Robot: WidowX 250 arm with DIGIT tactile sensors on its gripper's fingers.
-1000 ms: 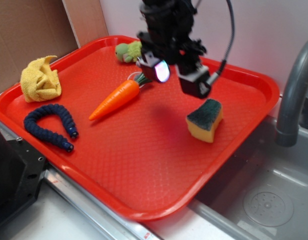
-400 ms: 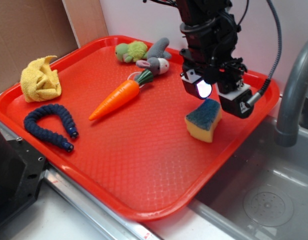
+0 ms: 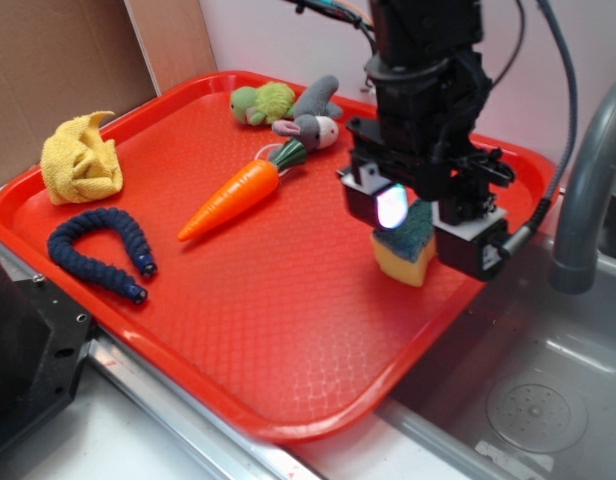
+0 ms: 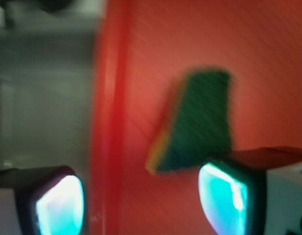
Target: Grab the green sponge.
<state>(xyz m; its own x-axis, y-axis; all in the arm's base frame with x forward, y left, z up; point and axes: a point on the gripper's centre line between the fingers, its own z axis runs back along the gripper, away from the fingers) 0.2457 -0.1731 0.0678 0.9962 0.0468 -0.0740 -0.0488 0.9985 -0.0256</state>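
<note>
My fingers are on both sides of the tray's rim, and the green sponge sits ahead (image 4: 197,122) of one finger. So my gripper should move back and get centered over the sponge (image 3: 406,240) before it closes.
The green sponge (image 3: 405,252), dark green on top with a yellow foam body, lies near the right rim of the red tray (image 3: 288,330). My gripper (image 3: 430,228) hangs open right over it. One lit pad is at the sponge's left side and the other finger is at its right, hiding much of the sponge. In the blurred wrist view the green sponge (image 4: 202,122) sits just ahead of the right fingertip. The space between the pads of the gripper (image 4: 141,200) holds only tray floor and the tray rim (image 4: 109,98).
On the tray lie an orange carrot (image 3: 233,195), a yellow cloth (image 3: 81,158), a dark blue curved toy (image 3: 98,250), a light green plush (image 3: 260,102) and a grey plush (image 3: 313,115). A grey faucet (image 3: 588,190) and the sink (image 3: 528,380) are to the right.
The gripper has moved right from above the carrot's top and forward over the sponge, staying at about the same height. The sponge and the other things have stayed put.
</note>
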